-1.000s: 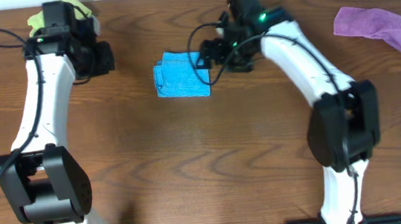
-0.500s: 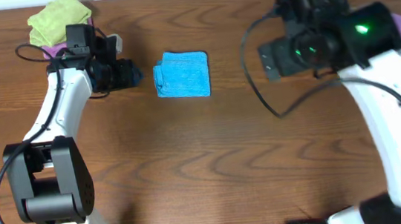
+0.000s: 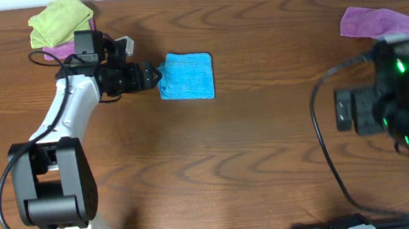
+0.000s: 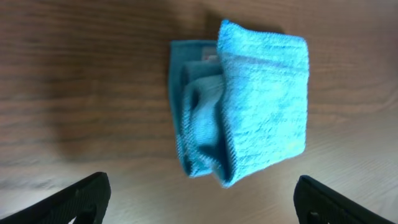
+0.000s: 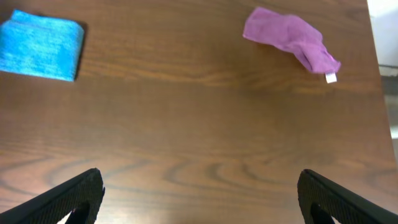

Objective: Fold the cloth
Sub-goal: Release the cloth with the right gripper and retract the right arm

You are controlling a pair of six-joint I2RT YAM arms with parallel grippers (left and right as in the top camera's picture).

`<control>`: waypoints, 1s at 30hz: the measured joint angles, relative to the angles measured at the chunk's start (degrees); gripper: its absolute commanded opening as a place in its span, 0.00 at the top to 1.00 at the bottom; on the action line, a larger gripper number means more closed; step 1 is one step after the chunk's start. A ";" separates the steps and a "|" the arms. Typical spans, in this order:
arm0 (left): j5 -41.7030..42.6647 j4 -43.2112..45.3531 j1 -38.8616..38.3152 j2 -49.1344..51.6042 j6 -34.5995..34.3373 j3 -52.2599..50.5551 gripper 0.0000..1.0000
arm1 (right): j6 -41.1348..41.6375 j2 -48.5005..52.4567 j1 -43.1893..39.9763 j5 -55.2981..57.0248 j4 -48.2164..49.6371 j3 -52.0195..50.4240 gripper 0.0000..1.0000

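Note:
My left gripper will bunch the sky-blue cloth together when I lift it, yet the cloth will stay folded, because the sky-blue cloth's layered (image 4: pixel 266 102) folds (image 4: pixel 203 115) face my left gripper's open fingers.
The cloth (image 3: pixel 187 77) is a sky-blue towel lying folded into a small thick rectangle on the wooden table, back centre. My left gripper (image 3: pixel 151 76) is at its left edge, open. In the left wrist view the cloth (image 4: pixel 249 106) lies just ahead of the left gripper (image 4: pixel 202 205), its layered folds facing the wide-spread fingers (image 4: pixel 87 196), and nothing is between them. My right arm (image 3: pixel 405 105) is raised high at the right, far from the cloth. The right gripper (image 5: pixel 202 202) is open and empty above bare table, with the cloth (image 5: pixel 40 45) far off at the upper left.
A purple cloth (image 3: pixel 377 21) lies crumpled at the back right, also visible from the right wrist (image 5: pixel 289 34). A lime-green cloth (image 3: pixel 61 19) sits over another purple cloth (image 3: pixel 52 53) at the back left. The table's right edge (image 5: pixel 379 62) is near.
The left gripper has opened and moved right from the green cloth to the blue cloth's left edge. The right arm has left the cloth, swinging right and lifting toward the camera.

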 measured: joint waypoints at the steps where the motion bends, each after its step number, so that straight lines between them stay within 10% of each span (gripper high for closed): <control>1: 0.63 0.92 -0.35 0.48 -0.52 -0.17 0.05 | -0.17 -1.68 -0.26 0.02 0.20 -1.44 0.01; 30: 15.87 13.53 -1.09 13.70 -10.34 0.07 0.05 | -1.62 -11.80 -0.72 1.01 -4.20 -6.56 0.01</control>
